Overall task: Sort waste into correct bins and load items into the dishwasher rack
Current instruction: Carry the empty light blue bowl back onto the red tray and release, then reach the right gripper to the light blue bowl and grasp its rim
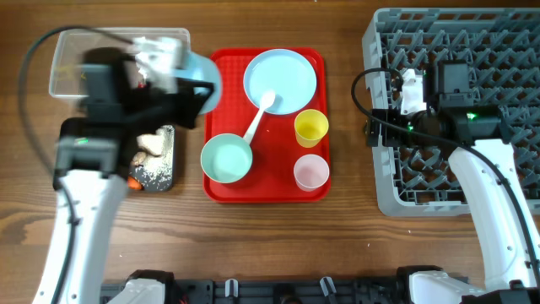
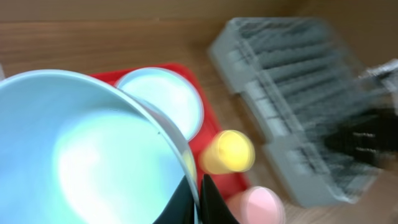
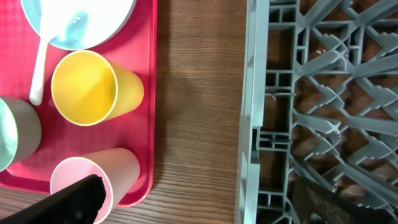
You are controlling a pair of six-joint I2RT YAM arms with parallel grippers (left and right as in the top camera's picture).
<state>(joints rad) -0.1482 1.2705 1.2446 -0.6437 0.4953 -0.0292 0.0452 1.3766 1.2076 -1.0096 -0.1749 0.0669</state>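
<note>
The red tray's corner [image 1: 228, 71] beside the pale blue plate is free. My left gripper should go on carrying its bowl there [image 1: 229, 105] until the bowl's bottom is resting, before it lets go.
My left gripper [image 2: 200, 196] is shut on the rim of a pale blue-green bowl [image 2: 93, 149] and holds it in the air, between the clear tub [image 1: 63, 59] and the red tray [image 1: 316, 63]. This bowl [image 1: 207, 78] is blurred overhead. On the tray are the pale blue plate [image 1: 283, 76], white spoon [image 1: 257, 122], second bowl [image 1: 226, 159], yellow cup [image 1: 310, 127] and pink cup [image 1: 310, 171]. My right gripper [image 3: 205, 208] is open and empty over bare wood, between the tray and the grey rack [image 1: 506, 34]. The black tray [image 1: 169, 173] holds rice and a brown lump.
An orange carrot piece [image 1: 133, 181] lies at the black tray's front edge. Something white and blurred lies in the clear tub, behind my left arm. The right wrist view shows the rack wall [image 3: 255, 124] close on the right and the pink cup [image 3: 93, 174] by the left finger.
</note>
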